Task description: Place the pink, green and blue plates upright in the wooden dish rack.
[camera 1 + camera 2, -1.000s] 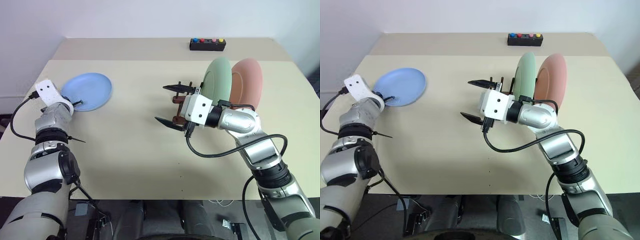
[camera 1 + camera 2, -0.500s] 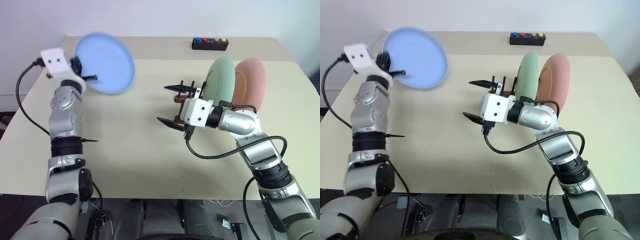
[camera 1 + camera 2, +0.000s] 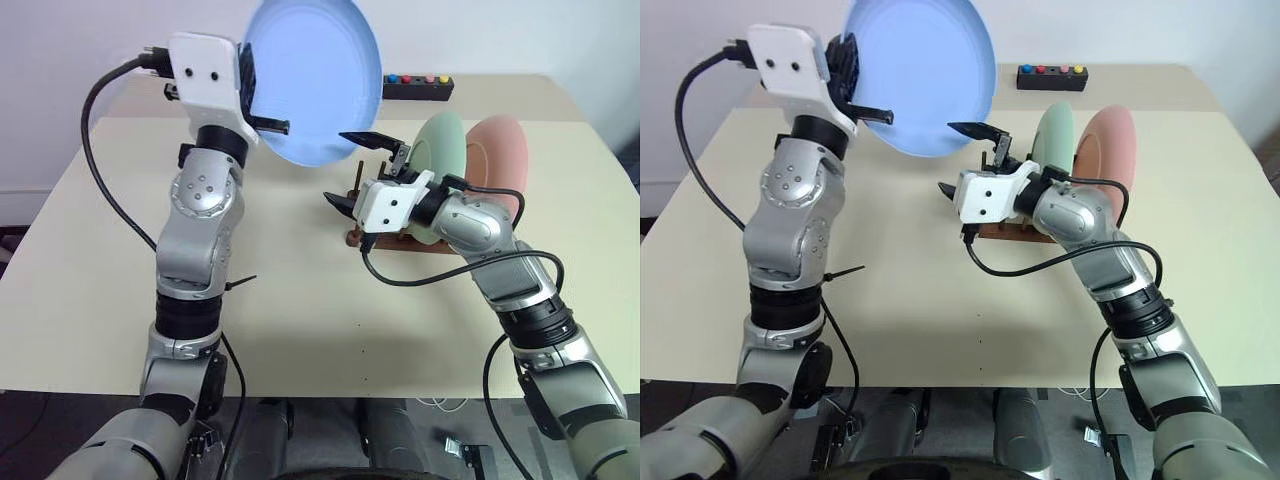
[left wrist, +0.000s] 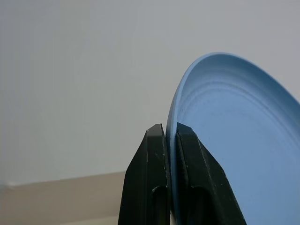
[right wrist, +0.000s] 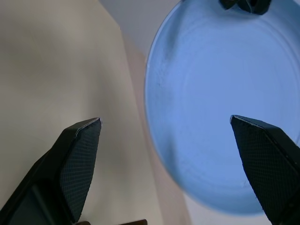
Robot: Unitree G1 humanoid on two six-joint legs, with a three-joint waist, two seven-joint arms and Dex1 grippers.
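Observation:
The robot's left gripper is holding the blue plate (image 3: 315, 80) broadside to the rack's slots, so next the right gripper grips its free lower rim (image 3: 330, 157) and turns the plate into the rack.
My left gripper (image 3: 272, 124) is shut on the rim of the blue plate (image 3: 315, 80) and holds it high over the table, tilted up on edge. The left wrist view shows both fingers pinching that rim (image 4: 174, 117). My right gripper (image 3: 340, 167) stands open just under the plate's lower edge, with nothing between its fingers. The right wrist view looks up at the blue plate (image 5: 220, 93). Behind the right gripper stands the wooden dish rack (image 3: 1005, 232). The green plate (image 3: 440, 150) and the pink plate (image 3: 505, 160) stand upright in it, side by side.
A black box with coloured buttons (image 3: 418, 87) sits at the far edge of the beige table (image 3: 300, 300). My right forearm lies across the near side of the rack.
My left arm has swung the blue plate up off the table's left side and carried it right, above the right gripper. The right gripper has edged forward and rolled, still open.

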